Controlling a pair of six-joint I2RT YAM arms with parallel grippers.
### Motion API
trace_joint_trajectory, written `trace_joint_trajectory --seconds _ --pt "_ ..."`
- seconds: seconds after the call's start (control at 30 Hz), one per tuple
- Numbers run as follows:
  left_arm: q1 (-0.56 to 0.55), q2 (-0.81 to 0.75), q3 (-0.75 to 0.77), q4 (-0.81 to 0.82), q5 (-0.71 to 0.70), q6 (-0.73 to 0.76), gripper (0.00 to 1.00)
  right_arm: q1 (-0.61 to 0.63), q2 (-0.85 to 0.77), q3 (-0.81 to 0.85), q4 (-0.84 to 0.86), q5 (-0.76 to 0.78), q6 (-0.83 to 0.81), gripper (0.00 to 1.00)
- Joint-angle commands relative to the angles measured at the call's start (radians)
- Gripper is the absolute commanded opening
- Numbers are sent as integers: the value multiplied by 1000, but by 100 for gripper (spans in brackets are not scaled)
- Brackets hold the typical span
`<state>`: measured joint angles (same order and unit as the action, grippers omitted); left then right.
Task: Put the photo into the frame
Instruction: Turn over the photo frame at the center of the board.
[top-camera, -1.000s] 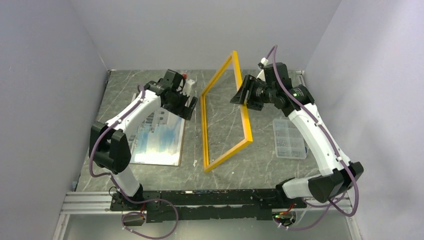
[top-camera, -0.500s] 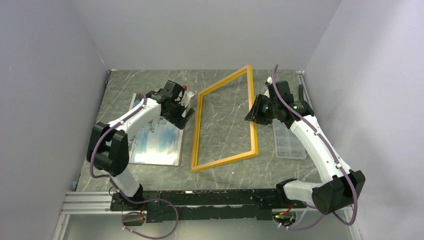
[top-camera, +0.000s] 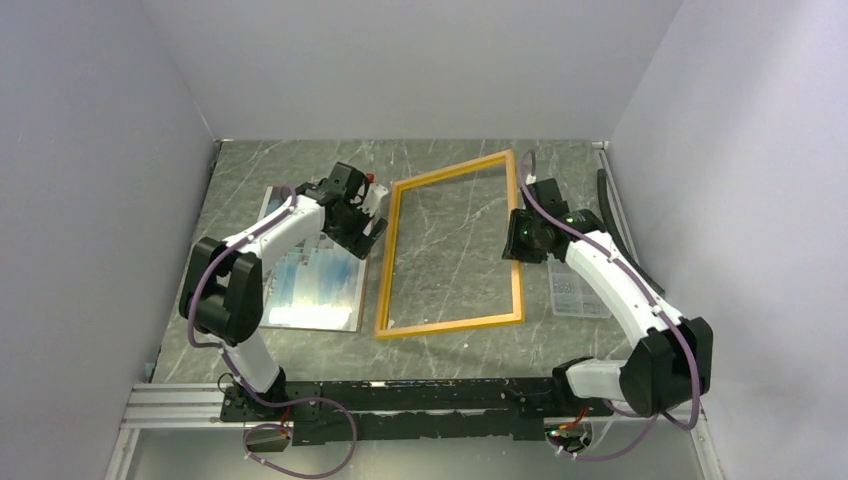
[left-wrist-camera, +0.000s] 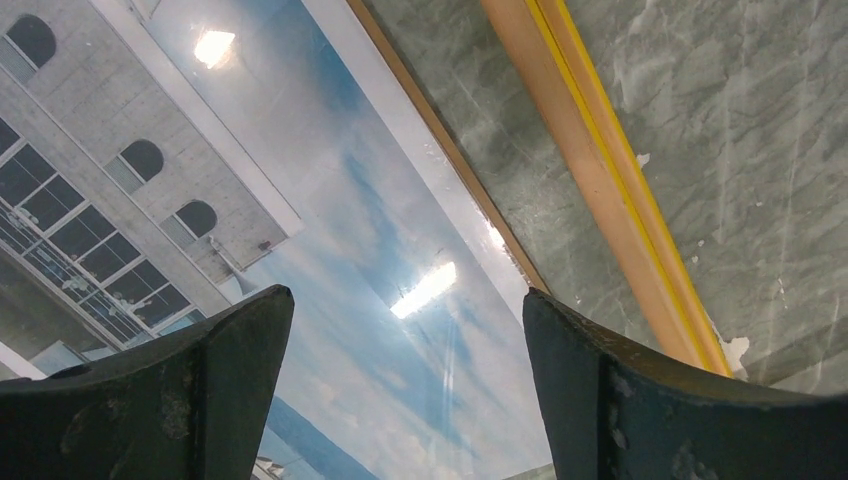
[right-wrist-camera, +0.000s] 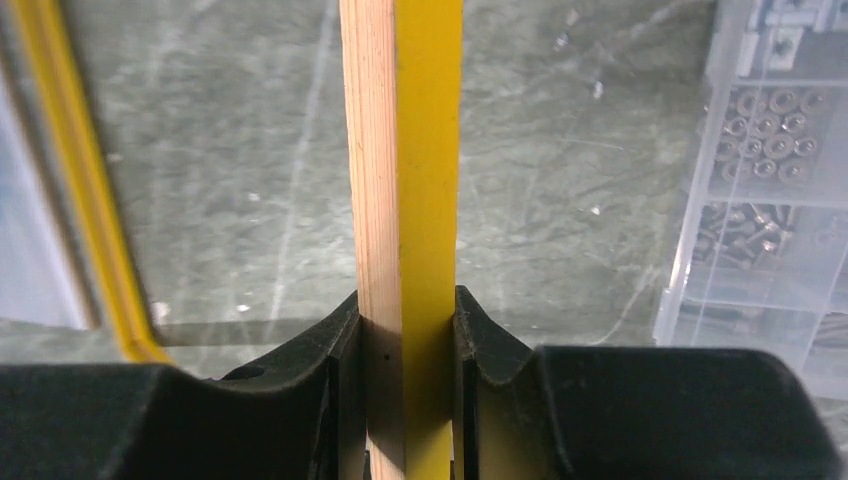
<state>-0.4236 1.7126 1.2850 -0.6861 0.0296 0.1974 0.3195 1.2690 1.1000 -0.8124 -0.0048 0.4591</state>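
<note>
The frame's pale wood back (right-wrist-camera: 376, 190) is facing up and is clear of the box. My right gripper should now bring the frame's bar down until it touches the marble (top-camera: 533, 296), and then let go.
The frame (top-camera: 385, 262), yellow in front and pale wood behind, lies nearly flat on the marble table between the arms. My right gripper (top-camera: 519, 236) is shut on the middle of its right rail. In the right wrist view the rail (right-wrist-camera: 408, 150) runs straight up from between the two pads of the right gripper (right-wrist-camera: 405, 305). The photo (top-camera: 318, 283), a white building under blue sky, lies face up left of the frame. My left gripper (top-camera: 364, 222) hangs open just over the photo's far right corner. The left wrist view shows sky print (left-wrist-camera: 400, 260) between the fingers of the left gripper (left-wrist-camera: 405, 300).
A brown board edge (left-wrist-camera: 455, 175) shows under the photo's border, with the frame's left rail (left-wrist-camera: 600, 190) close beside it. A clear box of screws (top-camera: 572, 292) sits right of the frame, under my right arm.
The right gripper has swung the frame down from a steep tilt to nearly flat, moving right and lower, with its jaws now tight on the rail. The left gripper has moved down and a little sideways.
</note>
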Motion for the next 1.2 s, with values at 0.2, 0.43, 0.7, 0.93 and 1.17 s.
trace_joint_trajectory --seconds 0.2,0.43,0.7,0.93,1.17 --pt "57 -85 44 -19 47 11 91 5 73 -129 59 230 -23 19" --pt "83 -94 55 -39 53 16 91 12 140 -156 86 281 -15 19" --pt "108 -131 66 -52 69 15 91 16 241 -185 136 323 20 25" --pt "143 -152 80 -72 93 22 91 19 294 -205 181 326 35 37" --pt "189 -170 105 -106 127 23 91 20 307 -199 185 342 55 57"
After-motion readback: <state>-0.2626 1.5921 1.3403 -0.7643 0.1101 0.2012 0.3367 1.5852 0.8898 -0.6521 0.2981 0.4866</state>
